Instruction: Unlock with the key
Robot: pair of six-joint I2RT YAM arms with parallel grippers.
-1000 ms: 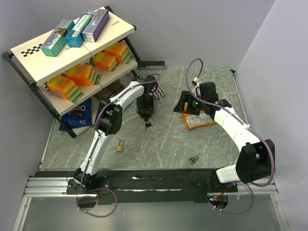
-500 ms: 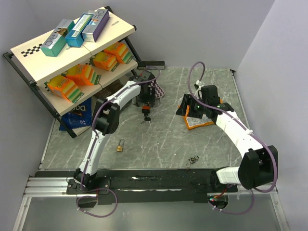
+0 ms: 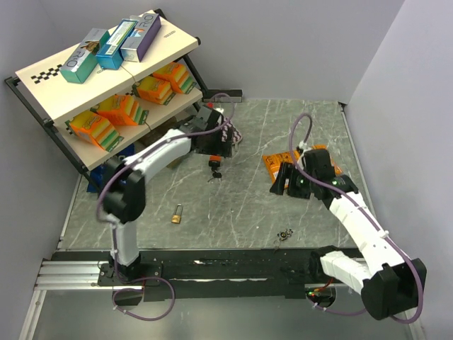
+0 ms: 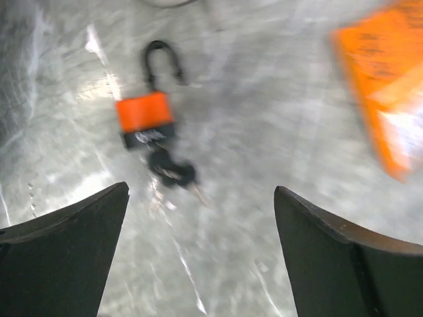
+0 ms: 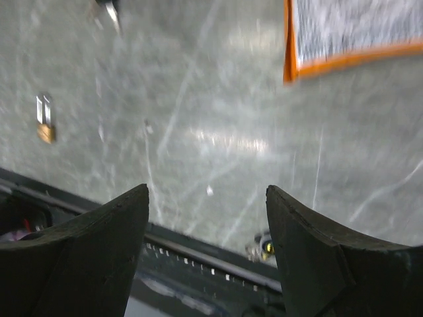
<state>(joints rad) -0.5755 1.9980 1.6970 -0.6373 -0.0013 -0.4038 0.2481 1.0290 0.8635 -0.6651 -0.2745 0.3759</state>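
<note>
The orange padlock's shackle [image 4: 158, 54] stands open and the key bunch [image 3: 284, 234] lies by the front bar. Next, my right gripper brings the key bunch over to my left gripper.
An orange padlock [image 4: 144, 119] with a black shackle lies flat on the grey table, a black-headed key [image 4: 170, 173] at its keyhole end. In the top view the padlock [image 3: 214, 163] lies mid-table, just in front of my left gripper [image 3: 214, 147]. The left gripper [image 4: 201, 251] is open and empty, raised above the table short of the padlock. My right gripper [image 3: 279, 184] is open and empty over bare table. In its wrist view the right gripper [image 5: 208, 244] frames the near table edge.
A small brass padlock [image 3: 175, 213] [image 5: 44, 122] lies at the near left. A loose key bunch [image 3: 284, 234] [image 5: 264, 246] lies near the front rail. An orange packet [image 3: 277, 162] [image 4: 383, 86] lies right of centre. A tilted shelf [image 3: 106, 85] with boxes stands far left.
My left gripper has risen from the orange padlock and its elbow swung left. My right gripper has left the orange packet and moved nearer the front.
</note>
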